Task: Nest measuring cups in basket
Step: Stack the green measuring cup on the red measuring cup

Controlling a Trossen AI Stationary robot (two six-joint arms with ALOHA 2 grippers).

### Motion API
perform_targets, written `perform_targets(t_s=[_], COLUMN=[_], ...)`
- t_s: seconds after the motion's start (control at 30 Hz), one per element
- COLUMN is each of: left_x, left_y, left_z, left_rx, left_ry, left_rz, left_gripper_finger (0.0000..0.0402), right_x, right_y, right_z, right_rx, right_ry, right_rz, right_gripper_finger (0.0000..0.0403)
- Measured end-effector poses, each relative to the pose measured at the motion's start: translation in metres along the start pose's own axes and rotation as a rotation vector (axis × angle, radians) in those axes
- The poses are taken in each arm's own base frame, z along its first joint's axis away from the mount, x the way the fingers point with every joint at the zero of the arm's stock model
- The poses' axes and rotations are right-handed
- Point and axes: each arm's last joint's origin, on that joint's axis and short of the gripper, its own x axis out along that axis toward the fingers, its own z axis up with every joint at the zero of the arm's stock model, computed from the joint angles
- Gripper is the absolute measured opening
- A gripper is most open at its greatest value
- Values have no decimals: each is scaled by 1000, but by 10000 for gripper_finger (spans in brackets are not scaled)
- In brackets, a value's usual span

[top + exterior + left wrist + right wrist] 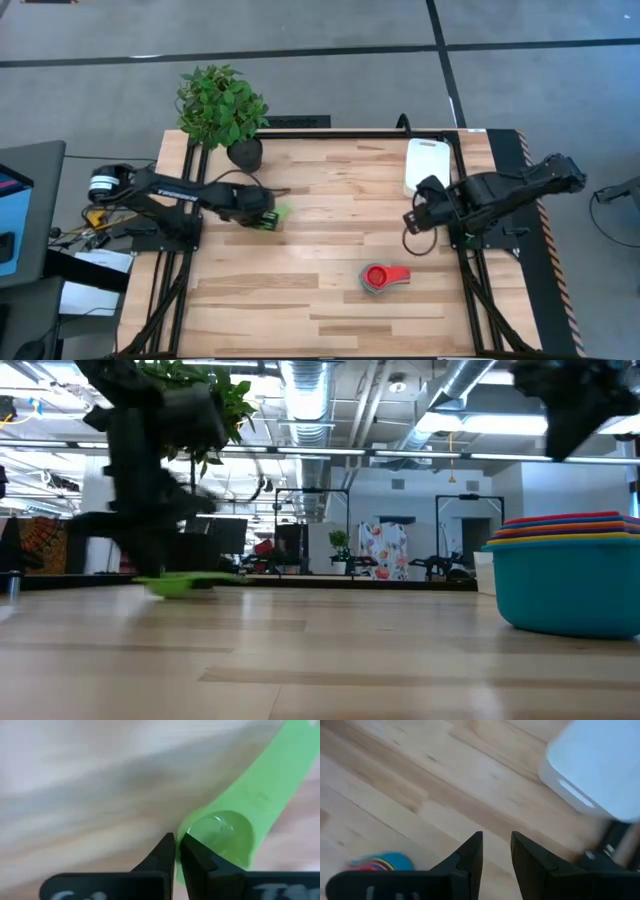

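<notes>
My left gripper is carrying the green cup, and the green handle (272,777) points the same way as the red handle. My left gripper keeps carrying the green cup until its bowl sits in the red cup (377,276).
A small green measuring cup (281,213) sits left of the table's middle, with my left gripper (266,217) down on it, shut on its rim. In the low view the green cup (186,585) is at table level below the left gripper (150,560). A nested stack of cups (380,277), red on top and teal at the bottom (570,595), stands near the right front. The white basket (428,165) lies at the far right. My right gripper (496,845) is open and hovers between the basket and the stack, touching nothing. My left gripper pinches the green cup's rim (181,831) on the side of the bowl away from the handle (280,770). One finger (192,852) is over the bowl and the other (165,847) is outside it. The fingers come from above, slanting down. The cup's bottom is at the table top.
A dark plant pot (245,152) with a leafy plant (220,103) stands at the far edge, just beyond the left gripper. Bare wood (330,215) lies between the two arms. A black frame rail (470,290) runs along the table's right side.
</notes>
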Motion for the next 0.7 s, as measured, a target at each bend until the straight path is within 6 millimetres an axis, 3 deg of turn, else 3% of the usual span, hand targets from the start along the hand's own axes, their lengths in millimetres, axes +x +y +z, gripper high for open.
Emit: perform_targets(t_s=[0.13, 0.23, 0.4, 0.57, 0.7], left_x=[-9, -16, -11, -7, -4], left_y=[-37, -60, -112, -180, -223], left_z=[-10, -16, -19, -19, -18], left_rx=[-99, -123, -66, 29, 100], left_ry=[-96, -144, -136, -148, -171], left_rz=[-194, -228, -231, -286, -292], left_gripper_finger=[3, 2, 1, 1, 1], right_x=[-6, -12, -20, -23, -26], right_y=[-4, -2, -2, -9, -15], right_z=[-18, -32, -50, -56, -60], right_rx=[-25, -64, -149, -186, -200], right_ry=[43, 53, 19, -14, -16], right_rz=[-36, -10, 21, -12, -52], right_gripper_finger=[124, 124, 124, 124, 124])
